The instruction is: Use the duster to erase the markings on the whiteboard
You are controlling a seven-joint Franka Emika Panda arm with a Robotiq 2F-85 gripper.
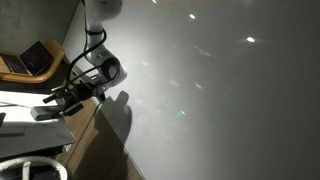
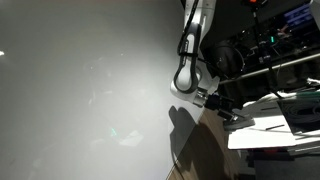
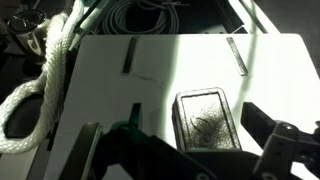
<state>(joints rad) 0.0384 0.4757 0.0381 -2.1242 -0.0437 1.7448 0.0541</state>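
The robot's gripper leans at a low slant toward the flat-lying duster (image 3: 205,119), so it should lift back, point its fingers down and come over the duster's top (image 1: 46,113) before it closes.
In the wrist view the duster (image 3: 207,122), a dark grey oblong block with a speckled top, lies flat on the small white table (image 3: 200,60). My gripper (image 3: 193,110) is open around it, one dark finger on each side with a gap to the block. The exterior views show the gripper (image 1: 48,106) (image 2: 226,108) low over the table, beside the edge of the whiteboard (image 1: 210,90) (image 2: 80,90). The glossy board fills most of both views. I cannot make out the markings among the light reflections.
A thick white rope (image 3: 48,75) runs along the table's left side and coiled cable (image 3: 140,15) lies beyond its far edge. Two dark strips (image 3: 131,55) (image 3: 236,55) cross the tabletop. A laptop (image 1: 30,60) and an equipment rack (image 2: 285,40) stand behind the arm.
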